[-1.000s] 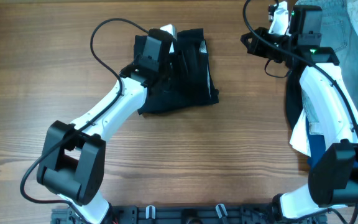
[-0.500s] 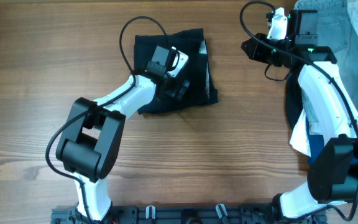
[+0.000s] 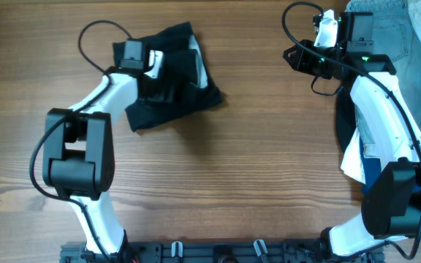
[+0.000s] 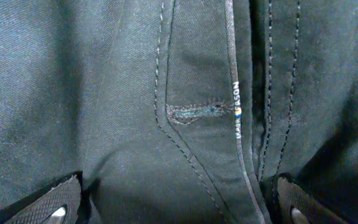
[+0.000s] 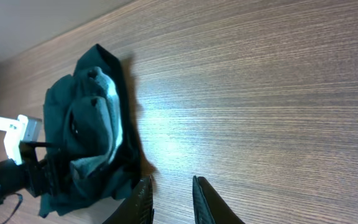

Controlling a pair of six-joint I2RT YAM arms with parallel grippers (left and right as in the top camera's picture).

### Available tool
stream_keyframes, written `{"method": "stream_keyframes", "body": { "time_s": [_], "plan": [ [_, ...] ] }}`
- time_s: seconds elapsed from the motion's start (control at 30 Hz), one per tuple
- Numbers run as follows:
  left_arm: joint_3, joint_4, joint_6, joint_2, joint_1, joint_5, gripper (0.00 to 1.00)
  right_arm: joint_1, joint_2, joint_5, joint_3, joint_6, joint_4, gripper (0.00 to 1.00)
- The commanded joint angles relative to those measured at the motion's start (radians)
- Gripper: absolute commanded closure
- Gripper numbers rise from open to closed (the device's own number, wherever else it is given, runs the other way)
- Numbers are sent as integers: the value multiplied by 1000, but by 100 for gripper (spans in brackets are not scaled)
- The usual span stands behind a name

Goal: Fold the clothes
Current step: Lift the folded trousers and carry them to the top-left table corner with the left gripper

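Observation:
The black garment [image 3: 179,88] is under the robot's left gripper and well away from the right gripper, so next the left gripper pinches the garment and takes it to the table's far corner [image 3: 68,36].
The black garment [image 3: 196,91] lies bunched at the table's upper left. My left gripper [image 3: 161,79] is pressed down onto it. In the left wrist view, black fabric [image 4: 104,93] with stitched seams and a small lettered tab [image 4: 235,111] fills the frame. My left gripper [image 4: 176,210] is wide open, both fingertips [image 4: 55,205] resting on the cloth. My right gripper [image 3: 292,55] hovers at the upper right, far from the garment. In the right wrist view the right gripper [image 5: 171,202] is slightly open over bare wood, with the black garment [image 5: 86,143] beyond it.
A pile of other clothes sits at the right edge under the right arm: light-blue denim [image 3: 404,33], white cloth [image 3: 353,157] and dark blue fabric [image 3: 371,179]. Wood table [image 3: 254,168] stretches between the two arms.
My left gripper has swept left, dragging the black garment with it from the top centre towards the upper left. My right gripper's fingers have parted a little.

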Motion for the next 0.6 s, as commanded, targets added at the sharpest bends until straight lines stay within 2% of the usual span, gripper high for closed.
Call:
{"method": "stream_keyframes", "body": {
  "time_s": [0.0,0.2,0.37,0.57],
  "plan": [
    [17,-61,43,20,46,-83,0,2,11,18,-5,-21,-2,78],
    [266,-307,33,-76,-77,36,0,2,11,18,-5,-21,-5,77],
    [272,-360,29,-58,-251,31,0,2,11,18,-5,-21,-11,73],
    [271,-378,-72,5,-316,-37,0,2,11,18,-5,-39,-27,72]
  ]
}}
